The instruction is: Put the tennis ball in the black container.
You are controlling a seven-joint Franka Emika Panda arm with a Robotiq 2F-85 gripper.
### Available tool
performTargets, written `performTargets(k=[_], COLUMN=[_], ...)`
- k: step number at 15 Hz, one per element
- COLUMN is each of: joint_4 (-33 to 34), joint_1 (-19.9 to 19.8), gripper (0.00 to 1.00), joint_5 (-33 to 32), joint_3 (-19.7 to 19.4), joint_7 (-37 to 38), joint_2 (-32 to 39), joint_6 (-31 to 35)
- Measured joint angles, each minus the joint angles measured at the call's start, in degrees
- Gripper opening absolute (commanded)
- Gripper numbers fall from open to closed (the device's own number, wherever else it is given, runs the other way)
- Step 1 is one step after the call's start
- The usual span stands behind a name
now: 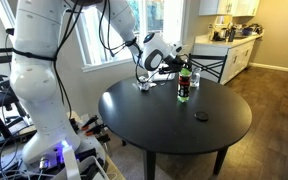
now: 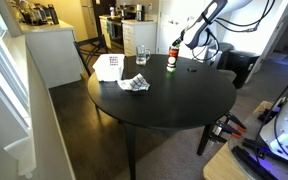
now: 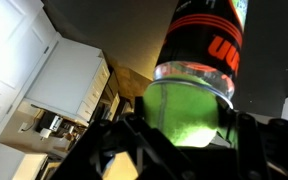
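Note:
My gripper should lift the tennis ball it holds clear and line it up over the container's opening (image 1: 184, 75) before it opens, because the tennis ball is pressing against the container's clear rim (image 3: 196, 72).
The tennis ball (image 3: 189, 110) is fuzzy yellow-green and sits between my gripper's (image 3: 184, 125) dark jaws, which are shut on it. The ball is at the clear rim of the black container (image 3: 209, 35), a tall dark cup with red lettering. In both exterior views the container (image 1: 185, 85) (image 2: 171, 60) stands upright on the round black table (image 1: 174, 130), with a reddish upper band and a greenish base. My gripper (image 1: 171, 62) (image 2: 190, 40) is at the container's top. The ball shows in the first exterior view as a green patch at the container's top.
A clear glass (image 1: 144, 84) (image 2: 141, 55) stands near the container. A flat black disc (image 1: 201, 116) lies on the table. A white tub (image 2: 108, 66) and a crumpled white cloth with dark lines (image 2: 134, 84) sit near the table's edge. A chair (image 1: 212, 68) stands behind the table.

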Motion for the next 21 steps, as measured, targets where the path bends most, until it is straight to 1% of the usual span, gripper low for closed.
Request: performTargets(k=[3, 7, 11, 14, 21], joint_4=[0.42, 1.56, 2.13, 2.04, 0.98], joint_1=[-0.02, -0.06, -0.08, -0.27, -1.06], gripper=[0.43, 0.43, 0.43, 0.43, 0.43], joint_5=[0.0, -4.04, -6.12, -6.36, -6.36], joint_3=[0.33, 1.55, 2.73, 2.65, 1.12], joint_7=[0.74, 7.46, 10.8, 11.27, 11.28], joint_2=[0.04, -0.57, -1.51, -1.57, -1.57], joint_6=[-0.01, 0.0, 0.0, -0.03, -0.04])
